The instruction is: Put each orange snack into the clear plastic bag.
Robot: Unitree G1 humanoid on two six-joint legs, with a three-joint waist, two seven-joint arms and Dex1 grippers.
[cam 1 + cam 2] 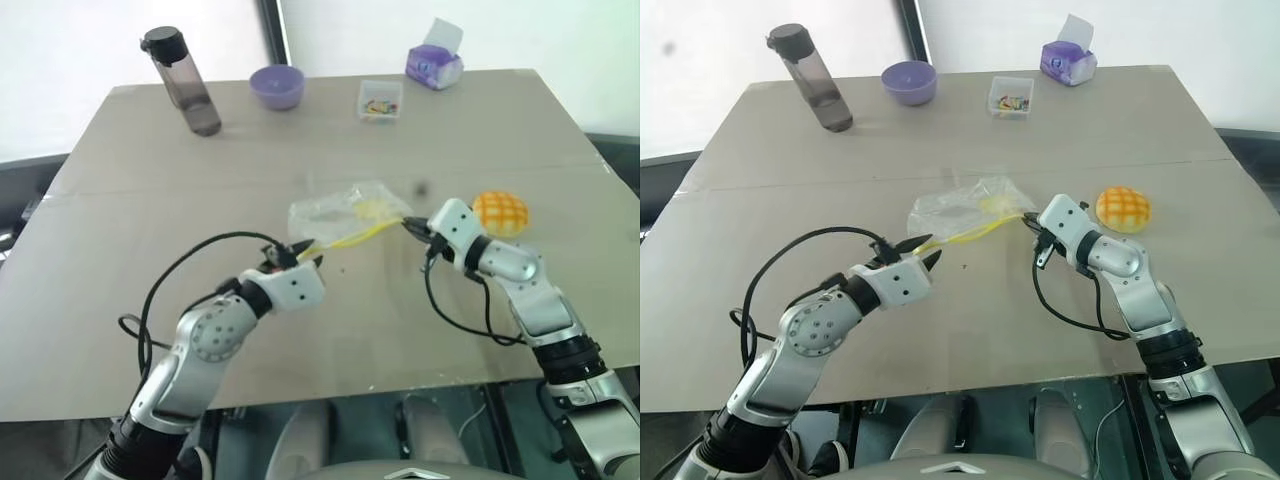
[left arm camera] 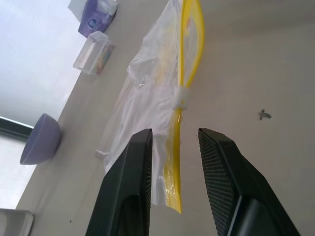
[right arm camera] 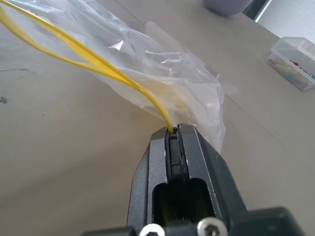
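The yellow seal's end [image 3: 167, 124] is pinched shut by my right gripper, so my left gripper should hold the corner of the bag while my right gripper spreads the bag's narrow slit [image 2: 191, 46] open.
The clear plastic bag [image 1: 335, 212] lies crinkled at the table's middle, its yellow seal strip [image 1: 362, 236] stretched between my two grippers. My right gripper [image 1: 411, 228] is shut on the strip's right end, seen pinched at the finger tips [image 3: 173, 131]. My left gripper [image 1: 303, 252] stands open at the strip's left end. In the left wrist view the bag's corner [image 2: 172, 167] hangs in the gap between the two fingers [image 2: 135, 162], apart from both. One orange snack [image 1: 500, 213], a domed bun with a grid top, sits just right of my right gripper.
Along the table's far edge stand a dark bottle [image 1: 186, 82], a purple bowl [image 1: 277, 87], a small clear box of colourful bits [image 1: 380, 100] and a purple tissue pack [image 1: 435, 64]. Bare tabletop [image 1: 360, 330] stretches toward the near edge.
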